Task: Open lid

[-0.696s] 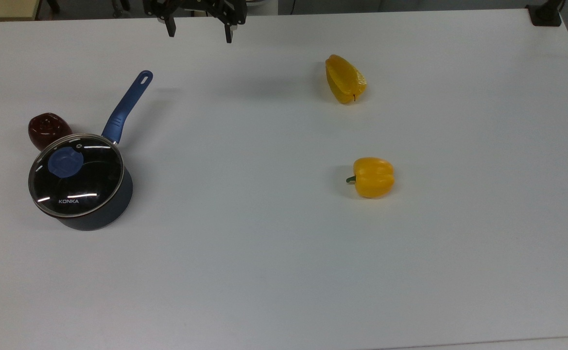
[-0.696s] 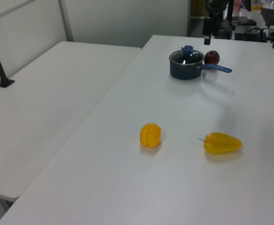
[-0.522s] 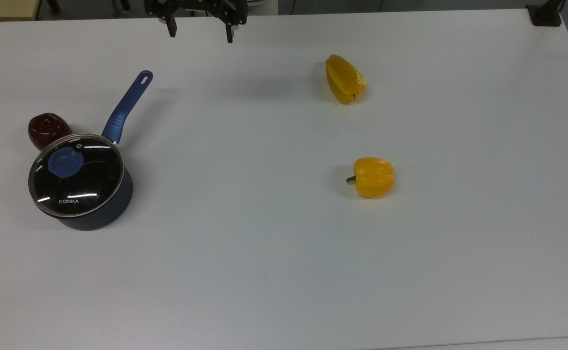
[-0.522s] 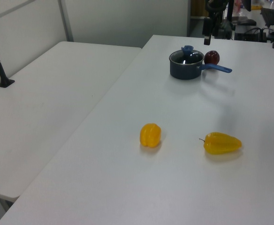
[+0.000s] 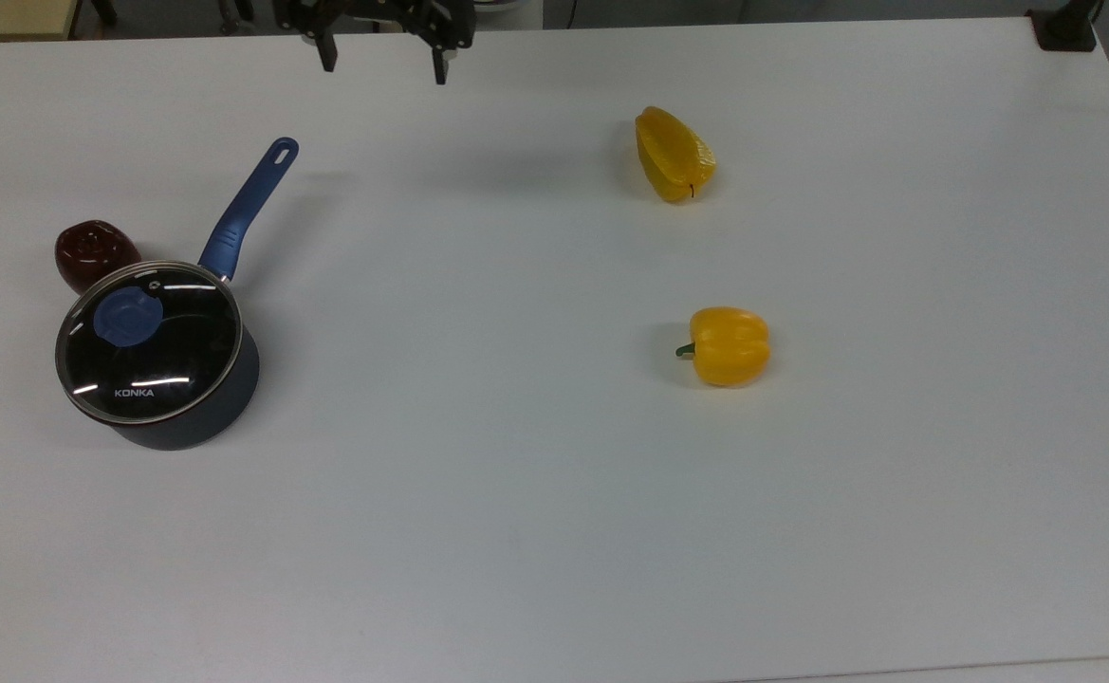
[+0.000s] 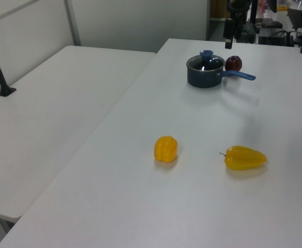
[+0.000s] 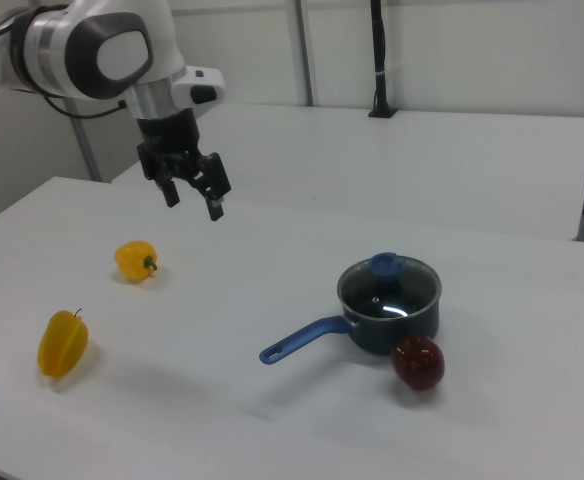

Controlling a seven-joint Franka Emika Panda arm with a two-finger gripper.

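My gripper is about to lift the blue knob, and the glass lid (image 6: 206, 63) should come off whole, leaving the saucepan behind, since the metal rim (image 6: 205, 71) rests on top.
The round glass lid (image 5: 149, 340) with a metal rim, blue knob and white KONKA lettering sits closed on the dark saucepan (image 5: 189, 413), whose blue handle (image 5: 249, 207) points up in the top view. I also see the lid (image 7: 388, 284) in the right view and the lid (image 6: 206, 61) in the left view. My gripper (image 5: 381, 64) hangs open and empty at the top view's upper edge, well above and to the right of the pan. In the right view the gripper (image 7: 193, 199) hovers high over the table, left of the pan.
A dark red pepper (image 5: 94, 252) touches the pan at the top view's left. Two yellow peppers (image 5: 673, 154) (image 5: 727, 345) lie on the white table (image 5: 516, 493) toward the top view's right. A second table (image 6: 53, 108) adjoins at the left view's left.
My gripper has shifted slightly toward the top view's left. Pan, lid and peppers have not moved.
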